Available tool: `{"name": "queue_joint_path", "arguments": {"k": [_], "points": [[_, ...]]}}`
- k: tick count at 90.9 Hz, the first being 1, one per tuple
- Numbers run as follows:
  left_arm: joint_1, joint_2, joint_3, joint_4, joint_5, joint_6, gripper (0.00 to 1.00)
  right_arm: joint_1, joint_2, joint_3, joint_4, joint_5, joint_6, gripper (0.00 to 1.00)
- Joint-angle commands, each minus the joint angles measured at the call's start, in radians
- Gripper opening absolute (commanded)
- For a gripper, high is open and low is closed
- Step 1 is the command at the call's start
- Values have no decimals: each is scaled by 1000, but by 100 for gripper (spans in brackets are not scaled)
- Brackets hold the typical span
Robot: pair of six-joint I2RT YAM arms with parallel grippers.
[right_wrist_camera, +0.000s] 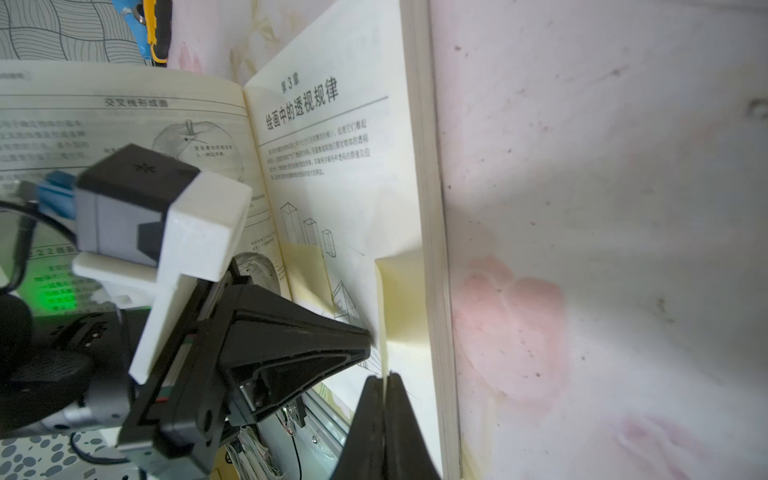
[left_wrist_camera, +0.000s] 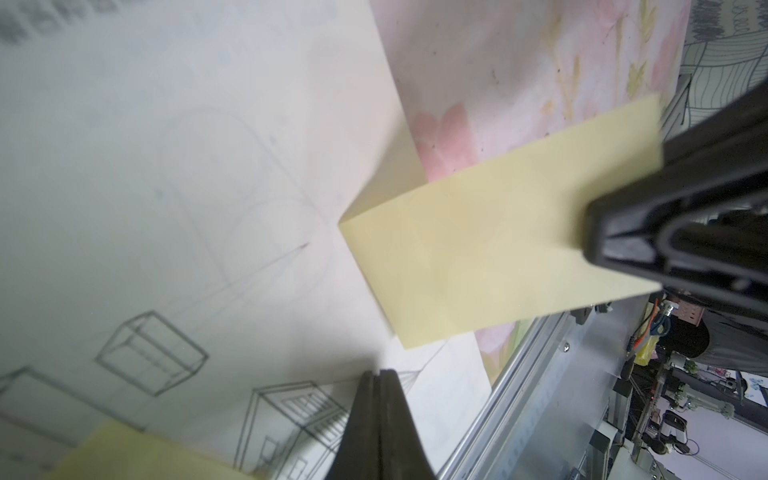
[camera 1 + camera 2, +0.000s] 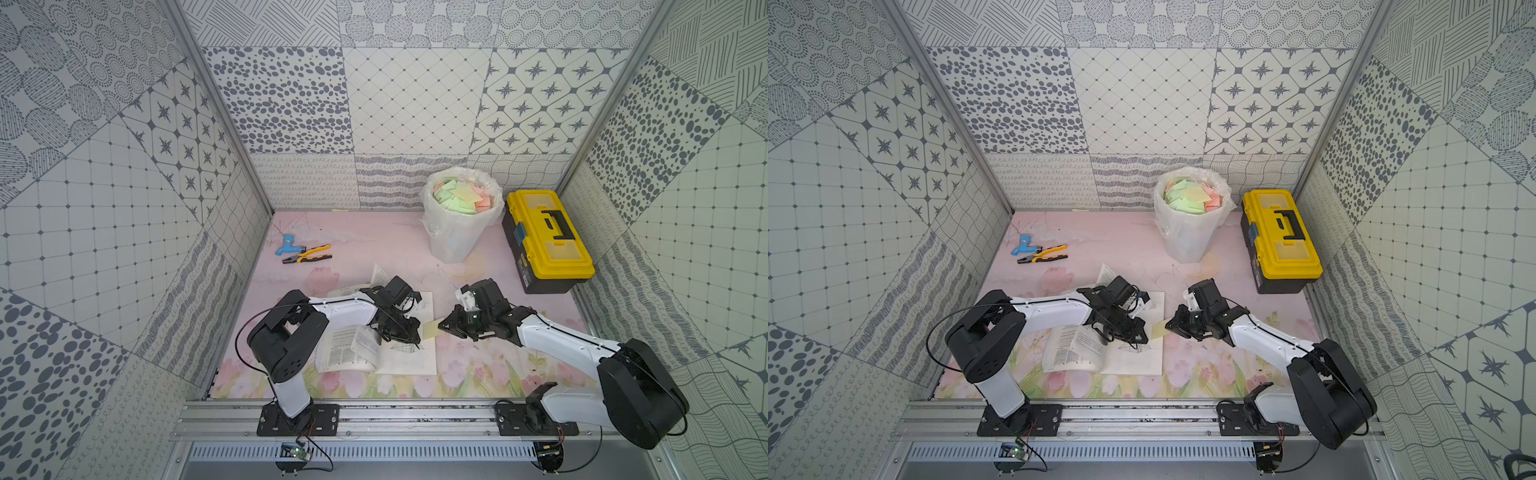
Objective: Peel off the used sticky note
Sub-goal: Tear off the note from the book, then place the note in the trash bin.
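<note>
I should keep pulling until the note is clear of the book, and only then carry it to the bin (image 3: pixel 461 197), as my left gripper keeps the page flat and my right gripper pinches the sticky note's raised end (image 3: pixel 432 328).
An open book (image 3: pixel 409 362) (image 3: pixel 1136 362) lies on the flowered mat. A pale yellow sticky note (image 3: pixel 432 329) (image 3: pixel 1160 330) (image 2: pixel 478 257) (image 1: pixel 401 299) sits at the outer edge of its right page. The note's free end is lifted and bent away from the paper, while its other end still touches the page. My right gripper (image 3: pixel 443 326) (image 3: pixel 1169 325) (image 2: pixel 590 232) (image 1: pixel 385 380) is shut on that free end. My left gripper (image 3: pixel 410 337) (image 3: pixel 1140 338) (image 2: pixel 379 374) (image 1: pixel 368 345) is shut with nothing in it, its tip down on the page beside the note.
A second yellow note (image 1: pixel 305 274) is stuck near the book's spine. A lined bin (image 3: pixel 453 245) full of coloured notes and a yellow toolbox (image 3: pixel 544 237) stand at the back right. Pliers (image 3: pixel 309 254) and a blue fitting (image 3: pixel 286 244) lie at the back left.
</note>
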Motion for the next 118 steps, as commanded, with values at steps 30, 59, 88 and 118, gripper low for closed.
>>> {"name": "queue_joint_path", "arguments": {"k": [30,59,88,118], "points": [[36,-159,-70,6,-156,-33,0,-81,-145,130,-17,-10,-5,6],[88,-219,-134,-8,-221,-82,0,-190,-147,414,-117,-26,-84,6],[96,-304,-202,-34,-277,-105,0,-312,33,761,-175,-16,-158,7],[95,-388,-246,-82,-323,-126,0,-408,431,1169,-273,17,-223,10]]}}
